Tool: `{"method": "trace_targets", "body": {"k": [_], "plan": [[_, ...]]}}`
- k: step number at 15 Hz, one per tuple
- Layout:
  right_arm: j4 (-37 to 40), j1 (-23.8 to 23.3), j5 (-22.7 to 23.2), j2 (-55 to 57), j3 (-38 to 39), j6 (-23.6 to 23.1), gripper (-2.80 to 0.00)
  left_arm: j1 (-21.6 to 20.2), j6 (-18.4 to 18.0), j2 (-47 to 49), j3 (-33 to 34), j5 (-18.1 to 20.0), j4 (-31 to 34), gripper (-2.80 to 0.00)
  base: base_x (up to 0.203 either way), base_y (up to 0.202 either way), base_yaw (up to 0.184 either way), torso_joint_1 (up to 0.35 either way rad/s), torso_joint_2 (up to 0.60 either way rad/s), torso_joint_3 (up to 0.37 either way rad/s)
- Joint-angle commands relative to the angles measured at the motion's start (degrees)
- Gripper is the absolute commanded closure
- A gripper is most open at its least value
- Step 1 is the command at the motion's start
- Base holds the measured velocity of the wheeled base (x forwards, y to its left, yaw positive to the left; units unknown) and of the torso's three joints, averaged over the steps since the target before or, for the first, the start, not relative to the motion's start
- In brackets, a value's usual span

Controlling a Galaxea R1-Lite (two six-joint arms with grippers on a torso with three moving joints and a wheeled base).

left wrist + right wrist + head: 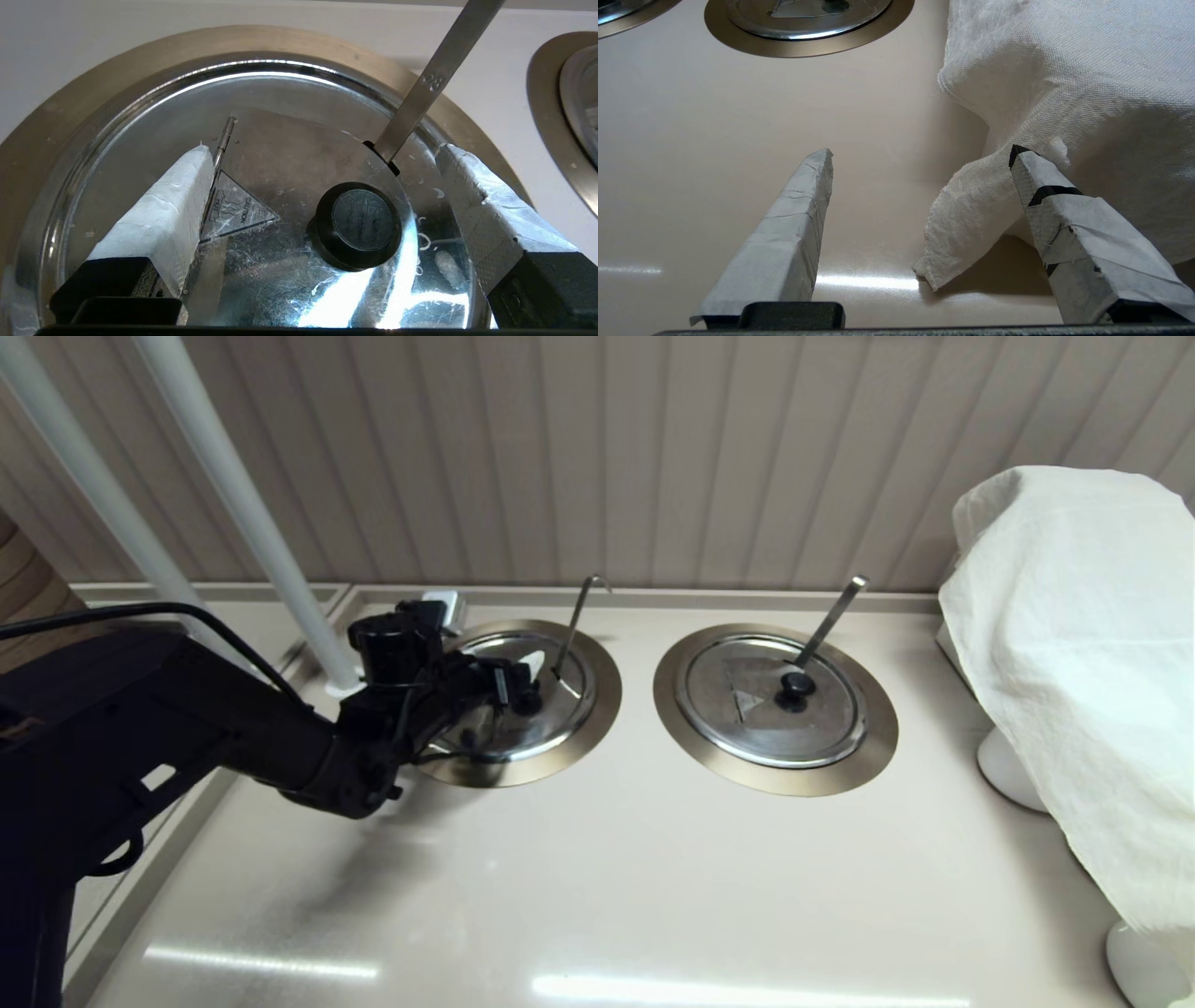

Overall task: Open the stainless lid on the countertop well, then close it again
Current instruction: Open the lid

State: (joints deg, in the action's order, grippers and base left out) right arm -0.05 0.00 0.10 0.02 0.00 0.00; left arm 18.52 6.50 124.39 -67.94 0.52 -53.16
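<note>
The finger by the rod extends past the black knob [359,226], so the robot's left gripper should move back, put the end of that finger under the knob's rim [395,227] and lift.
The stainless lid [569,705] lies flat in the countertop well, inside the wide bronze ring [597,728] on the left. Its black knob [359,226] sits at the centre, and the thin hook-tipped rod [574,616] rises from the edge notch [380,154]. My left gripper [323,149] hovers low over the lid, open. The white-taped fingers [177,205] stand on either side of the knob without touching it. My right gripper [922,153] is open and idle above the counter, out of the head view, beside a white cloth.
A twin lid [775,700] with a flat straight handle [831,616] sits in the right ring. A white cloth [1074,663] drapes over something on white feet [1008,765] at the right edge. Slanted white poles [243,513] stand at the back left, and a panelled wall is behind.
</note>
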Motion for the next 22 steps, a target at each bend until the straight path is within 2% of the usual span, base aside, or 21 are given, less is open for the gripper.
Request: {"method": "trace_targets", "body": {"k": [1, 7, 9, 10, 13, 15, 17, 18, 20, 22], "plan": [[-0.04, 0.0, -0.01, -0.02, 0.0, 0.0, -2.8, 0.03, 0.01, 1.68, -0.13, -0.43, -0.32, -2.8, 0.0, 0.0, 0.0, 0.0, 0.0, 0.0], [-0.04, 0.0, -0.01, -0.02, 0.0, 0.0, -2.8, -0.06, 0.59, 1.84, -0.18, -0.52, -0.65, -2.8, 0.0, 0.0, 0.0, 0.0, 0.0, 0.0], [-0.04, 0.0, 0.08, -0.02, 0.0, 0.0, -2.8, 0.06, 0.79, 2.48, -0.03, -2.0, -5.36, -2.8, 0.0, 0.0, 0.0, 0.0, 0.0, 0.0], [-0.04, 0.0, 0.02, -0.02, 0.0, 0.0, -2.8, 0.15, 0.79, 2.78, 0.21, -3.89, -8.91, -2.8, 0.0, 0.0, 0.0, 0.0, 0.0, 0.0], [-0.04, 0.0, 0.05, -0.02, 0.0, 0.0, -2.8, 0.88, 0.52, 3.87, 1.21, -4.56, -10.0, -2.8, 0.0, 0.0, 0.0, 0.0, 0.0, 0.0], [-0.04, 0.0, 0.03, -0.02, 0.0, 0.0, -2.8, 0.79, 0.08, 5.64, 1.74, -2.86, -12.54, -2.8, 0.0, 0.0, 0.0, 0.0, 0.0, 0.0], [-0.04, 0.0, -0.01, -0.02, 0.0, 0.0, -2.8, 0.11, -0.52, 5.56, 4.64, 2.08, -14.71, -2.8, 0.0, 0.0, 0.0, 0.0, 0.0, 0.0], [-0.04, 0.0, -0.01, -0.02, 0.0, 0.0, -2.8, -0.23, -0.78, 5.33, 5.18, 3.34, -14.95, -2.8, 0.0, 0.0, 0.0, 0.0, 0.0, 0.0], [-0.04, 0.0, -0.01, -0.02, 0.0, 0.0, -2.8, -0.32, -1.06, 5.57, 5.35, 3.42, -14.95, -2.8, 0.0, 0.0, 0.0, 0.0, 0.0, 0.0], [-0.04, 0.0, 0.06, -0.02, 0.0, 0.0, -2.8, -0.67, -3.17, 6.62, 5.32, 3.48, -15.0, -2.8, 0.0, 0.0, 0.0, 0.0, 0.0, 0.0]]}}
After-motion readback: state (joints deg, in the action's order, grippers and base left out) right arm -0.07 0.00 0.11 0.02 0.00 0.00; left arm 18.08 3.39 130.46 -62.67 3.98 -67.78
